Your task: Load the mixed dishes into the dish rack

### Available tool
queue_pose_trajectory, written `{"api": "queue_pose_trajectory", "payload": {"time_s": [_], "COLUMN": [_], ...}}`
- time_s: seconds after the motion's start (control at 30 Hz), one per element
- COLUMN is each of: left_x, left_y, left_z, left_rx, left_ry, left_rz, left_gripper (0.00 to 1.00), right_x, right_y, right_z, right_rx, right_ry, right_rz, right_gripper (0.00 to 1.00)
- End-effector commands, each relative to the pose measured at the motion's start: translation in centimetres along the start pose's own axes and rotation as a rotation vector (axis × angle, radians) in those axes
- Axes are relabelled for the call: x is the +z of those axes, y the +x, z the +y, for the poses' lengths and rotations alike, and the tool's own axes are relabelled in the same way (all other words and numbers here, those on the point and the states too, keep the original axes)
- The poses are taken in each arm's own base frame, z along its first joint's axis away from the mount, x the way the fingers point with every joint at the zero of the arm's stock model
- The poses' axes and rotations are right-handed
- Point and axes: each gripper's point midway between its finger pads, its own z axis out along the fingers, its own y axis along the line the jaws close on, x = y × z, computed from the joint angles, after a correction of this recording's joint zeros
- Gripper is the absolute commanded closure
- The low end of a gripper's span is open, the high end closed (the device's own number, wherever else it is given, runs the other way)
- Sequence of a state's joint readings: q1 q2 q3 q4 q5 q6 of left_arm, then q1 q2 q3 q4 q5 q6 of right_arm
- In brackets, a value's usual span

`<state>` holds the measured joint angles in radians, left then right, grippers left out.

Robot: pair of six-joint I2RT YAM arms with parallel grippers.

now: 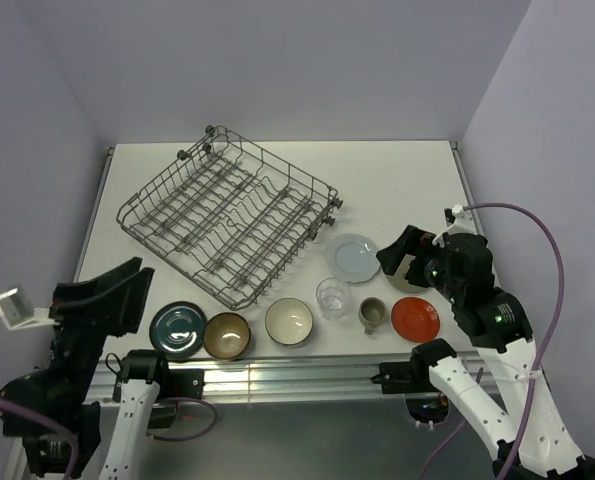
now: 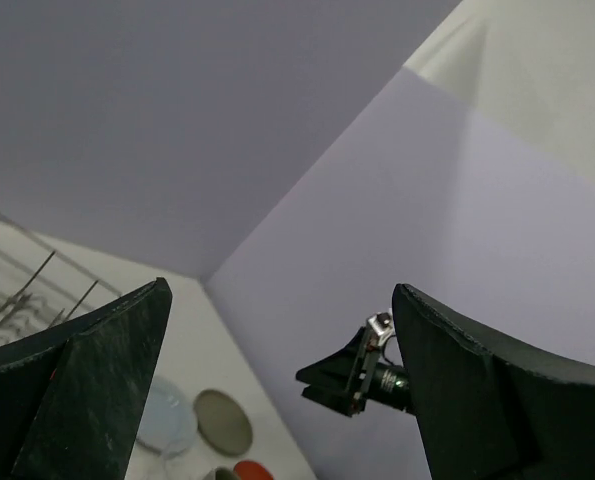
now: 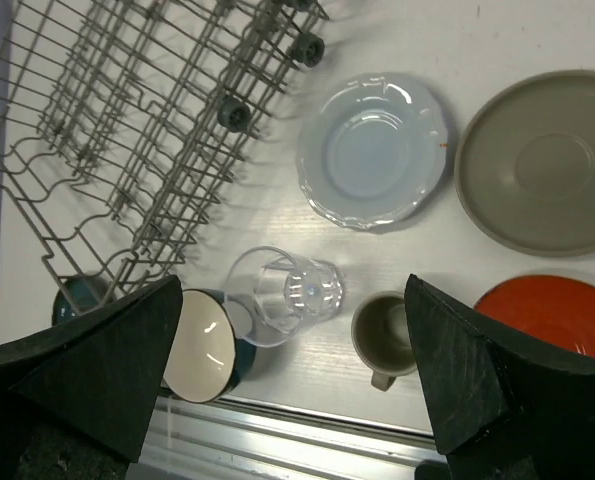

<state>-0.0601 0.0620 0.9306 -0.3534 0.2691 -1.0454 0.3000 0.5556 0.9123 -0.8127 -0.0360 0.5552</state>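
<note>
My right gripper is moving open toward the cream bowl's rim (image 1: 310, 329), free on the grey mug's side, so I should keep going until its fingers straddle that rim.
The grey wire dish rack (image 1: 227, 220) stands at the centre-left, with no dishes seen in it. Along the front edge stand a dark teal dish (image 1: 178, 329), brown bowl (image 1: 226, 335), cream bowl (image 1: 289, 322), clear glass (image 1: 332, 297), grey mug (image 1: 372, 314) and red-orange saucer (image 1: 415, 319). The pale blue plate (image 1: 352, 257) lies behind them. My right gripper (image 1: 402, 255) is open and empty, raised above the glass (image 3: 287, 295) and mug (image 3: 385, 330). My left gripper (image 1: 127, 288) is open and empty, raised at the front left and pointing across the table.
A grey-beige plate (image 3: 542, 160) lies right of the pale blue plate (image 3: 372, 150), above the red-orange saucer (image 3: 557, 315). The rack's wheeled corner (image 3: 232, 110) is near the blue plate. Purple walls enclose the table. An aluminium rail (image 1: 297, 370) runs along the front edge.
</note>
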Motion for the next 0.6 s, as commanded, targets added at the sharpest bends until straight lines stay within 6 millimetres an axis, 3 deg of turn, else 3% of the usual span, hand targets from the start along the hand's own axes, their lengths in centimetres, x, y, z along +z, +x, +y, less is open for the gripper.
{"api": "queue_pose_trajectory", "payload": {"time_s": [0.0,0.1,0.23,0.3,0.33,0.4,0.43,0.5,0.57], "left_x": [0.0,0.4,0.4,-0.1,-0.3,-0.9,-1.0,-1.3,-1.6], "left_y": [4.5,6.1,8.7,9.3,9.6,9.9,9.9,10.4,10.7], "left_z": [7.1,8.5,12.4,14.4,15.3,16.4,17.0,17.6,18.0], "left_rx": [0.004,-0.034,-0.026,-0.015,-0.002,0.001,0.006,0.006,0.005], "left_ry": [-0.244,-0.28,-0.414,-0.499,-0.533,-0.584,-0.605,-0.62,-0.635], "left_rz": [0.189,0.265,0.413,0.445,0.461,0.471,0.469,0.483,0.498], "left_gripper": [0.01,0.01,0.01,0.03,0.02,0.02,0.02,0.03,0.03], "right_x": [0.2,0.6,0.8,1.0,1.2,1.7,1.7,2.4,1.7], "right_y": [0.3,1.2,3.3,3.7,5.6,6.8,9.6,10.7,12.6], "right_z": [-1.4,0.1,3.6,3.8,5.1,5.9,7.2,7.6,9.0], "right_rx": [-0.031,-0.028,-0.02,-0.032,-0.058,-0.103,-0.165,-0.229,-0.26], "right_ry": [0.072,-0.003,-0.143,-0.108,-0.124,-0.091,-0.088,-0.011,-0.039], "right_rz": [0.02,0.075,0.169,0.17,0.236,0.25,0.331,0.324,0.358], "right_gripper": [0.0,0.0,0.0,0.0,0.0,0.0,0.0,0.0,0.0]}}
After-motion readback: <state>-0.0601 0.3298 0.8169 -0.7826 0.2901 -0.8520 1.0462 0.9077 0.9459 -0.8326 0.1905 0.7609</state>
